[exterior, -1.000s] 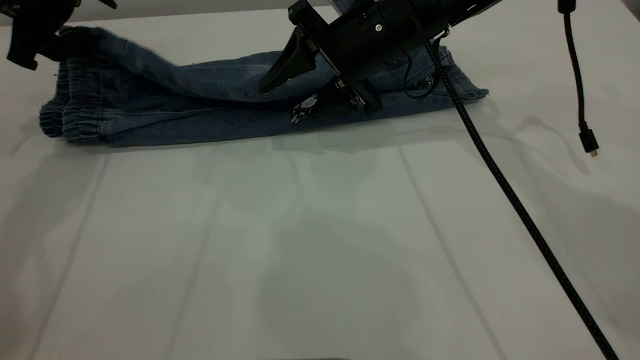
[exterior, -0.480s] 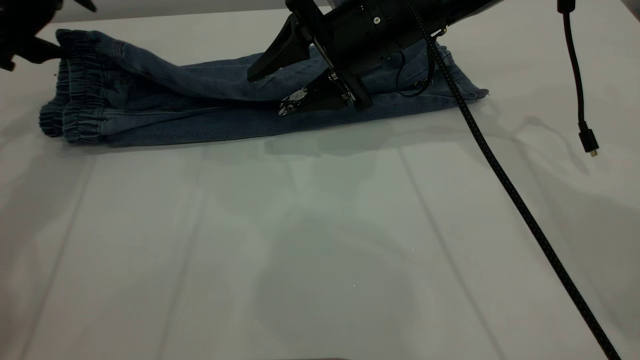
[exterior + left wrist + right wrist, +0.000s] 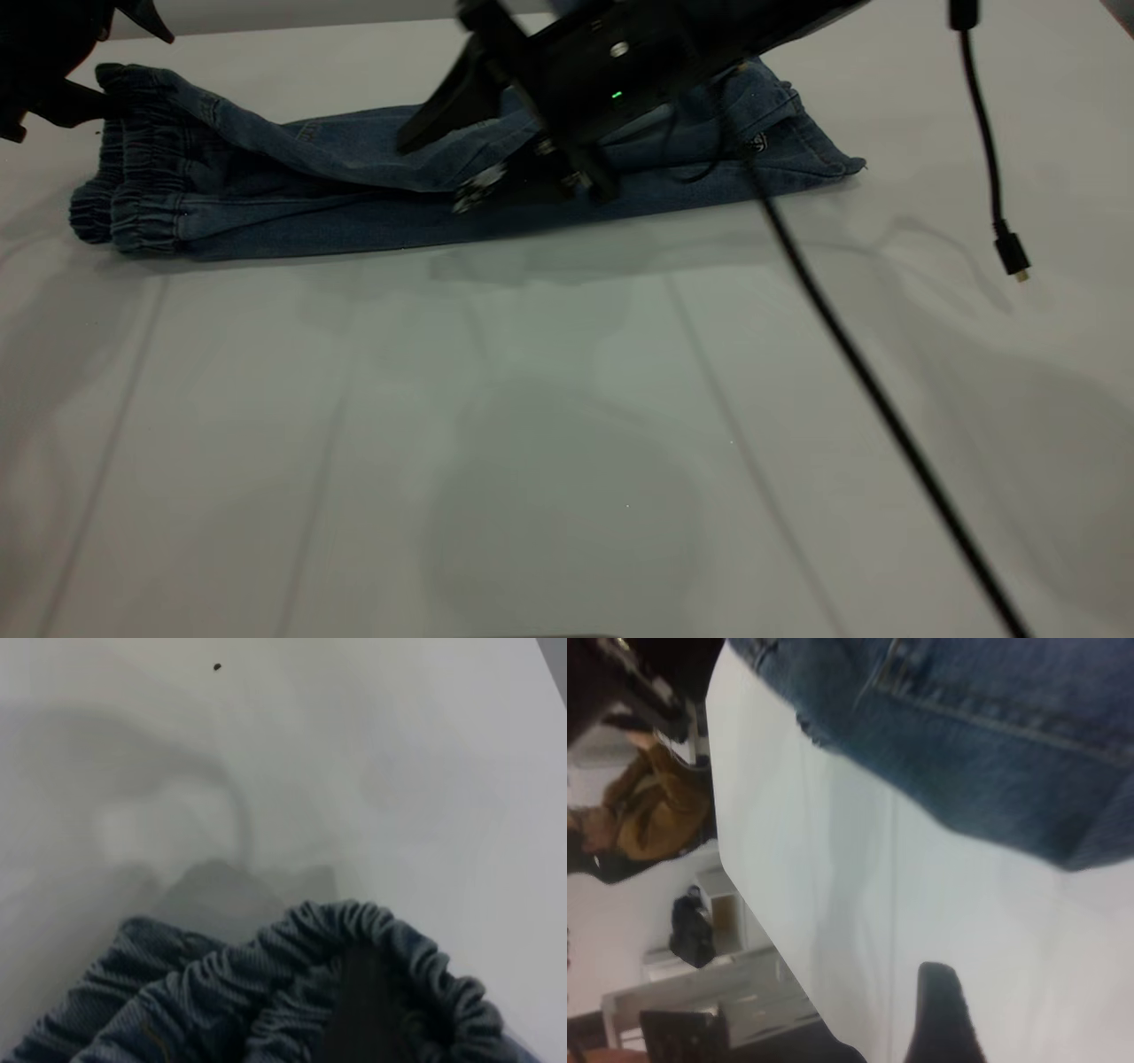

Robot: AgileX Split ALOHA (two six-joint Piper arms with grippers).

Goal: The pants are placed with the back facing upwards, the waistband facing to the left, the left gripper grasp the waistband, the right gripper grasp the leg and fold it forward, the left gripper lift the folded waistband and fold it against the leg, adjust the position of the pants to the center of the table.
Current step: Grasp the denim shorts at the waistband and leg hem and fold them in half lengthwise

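The denim lies bunched and gaping (image 3: 253, 158) next to the waistband. My right gripper should move back over the upper layer (image 3: 356, 147) and help spread it flat before the waistband is folded.
The pants (image 3: 354, 190) lie folded lengthwise across the far part of the table (image 3: 532, 399), with the waist to the left. The gathered waist end is at the left, and its upper corner is raised. My left gripper (image 3: 84, 93) is open at that corner; in the left wrist view the ruched waistband (image 3: 266, 966) wraps a dark finger (image 3: 363, 1010). My right gripper (image 3: 432, 175) hovers open over the middle of the pants with nothing between its fingers. The right wrist view shows one finger (image 3: 943, 1019) over bare table, with denim (image 3: 992, 735) beyond.
A black braided cable (image 3: 842, 354) runs from the right arm across the table's right half toward the front. A thin cable with a plug (image 3: 1010, 252) hangs at the far right. Beyond the table edge, the right wrist view shows a brown shape (image 3: 651, 806) and shelving.
The right gripper has moved left over the pants, still open. The left gripper shifted a little left with the waist corner. The hanging plug swung slightly left.
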